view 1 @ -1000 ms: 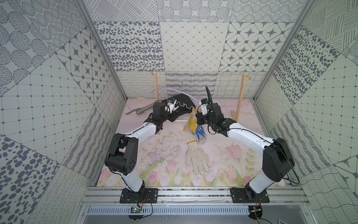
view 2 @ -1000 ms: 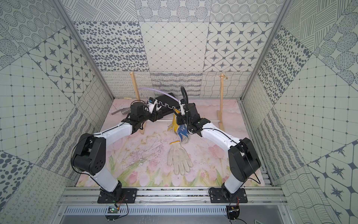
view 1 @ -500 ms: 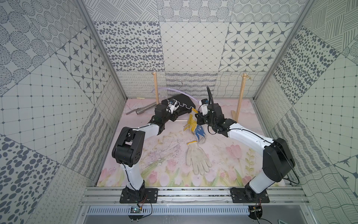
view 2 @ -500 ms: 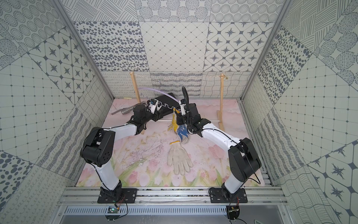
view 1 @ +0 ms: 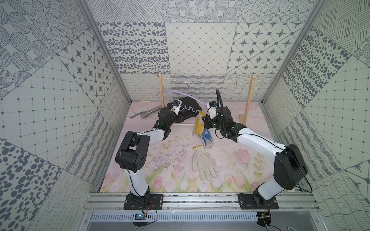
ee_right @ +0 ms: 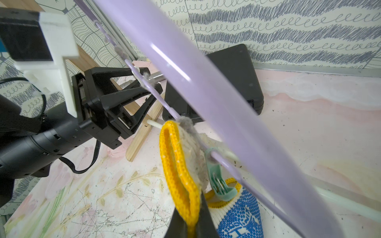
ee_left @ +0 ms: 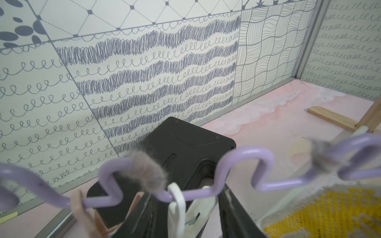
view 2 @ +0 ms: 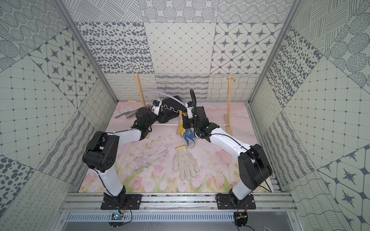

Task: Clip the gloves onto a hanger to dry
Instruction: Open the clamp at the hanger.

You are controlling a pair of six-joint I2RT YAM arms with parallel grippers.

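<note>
My left gripper has the white clip sitting shallow at the ends of its fingers, so it should open wider and reach further past the hanger's bar before it squeezes the clip.
The lilac hanger hangs by its hook from the string at the back; its wavy bar crosses the left wrist view. My left gripper reaches up under that bar, its fingers standing either side of a white clip, with a gap still showing. My right gripper is shut on the yellow cuff of a yellow-dotted glove, held up by the bar. A green clip holds the blue-dotted glove. A plain glove lies flat on the mat.
A wooden two-post frame with string spans the back. A black case sits behind the hanger, against the back wall. A grey metal tube lies at the back left. A peach clip hangs further along the bar.
My left arm has folded in, its elbow swinging right and further from the front. Its jaws have narrowed around the white clip. The right arm and its glove have shifted slightly right.
</note>
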